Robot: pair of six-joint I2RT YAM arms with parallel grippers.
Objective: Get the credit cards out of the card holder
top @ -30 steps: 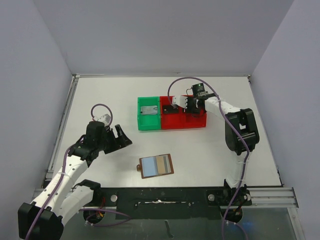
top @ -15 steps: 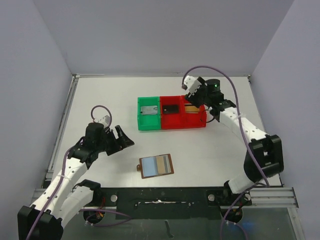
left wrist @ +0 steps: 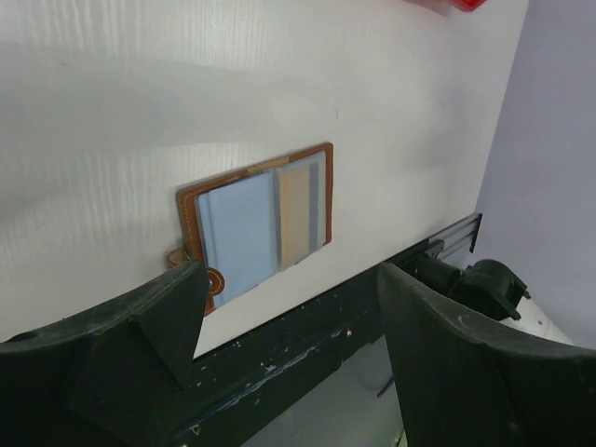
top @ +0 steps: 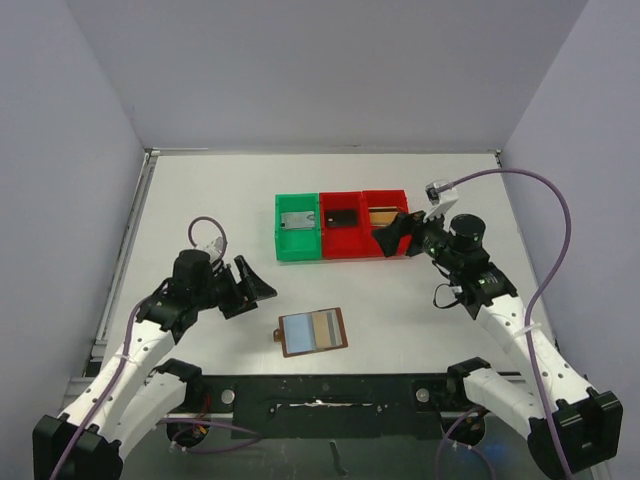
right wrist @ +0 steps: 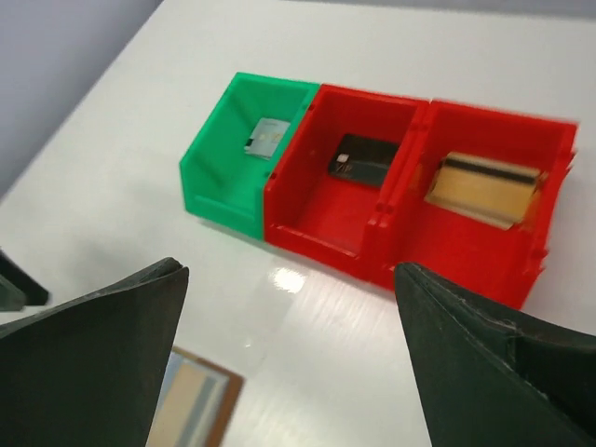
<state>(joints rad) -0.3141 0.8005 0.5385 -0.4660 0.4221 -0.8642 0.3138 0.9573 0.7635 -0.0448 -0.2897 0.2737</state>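
The card holder is lying free with the tan piece in its pocket (top: 322,330). My left gripper should grip the card holder's strap end (top: 280,337) while my right gripper works on that pocket.
The card holder (top: 313,331) lies open on the table near the front edge, brown-edged with pale blue pockets. In the left wrist view a tan strip (left wrist: 296,200) shows in the right pocket of the card holder (left wrist: 244,228). Its corner also shows in the right wrist view (right wrist: 191,410). A gold credit card (top: 381,214) (right wrist: 484,184) leans in the right red bin. A black card (top: 342,216) (right wrist: 361,158) lies in the middle red bin and a grey card (top: 296,221) (right wrist: 268,136) in the green bin. My left gripper (top: 251,280) (left wrist: 289,276) hovers open left of the holder. My right gripper (top: 395,234) (right wrist: 289,272) is open and holds nothing, just in front of the bins.
The green bin (top: 281,243) and two red bins (top: 347,247) stand in a row at mid-table. Grey walls close in on three sides. The black front rail (top: 320,395) runs along the near edge, just in front of the holder.
My right gripper has opened wide and pulled back from over the red bins toward the near right, leaving the gold card in the right bin. The left gripper shifted slightly nearer.
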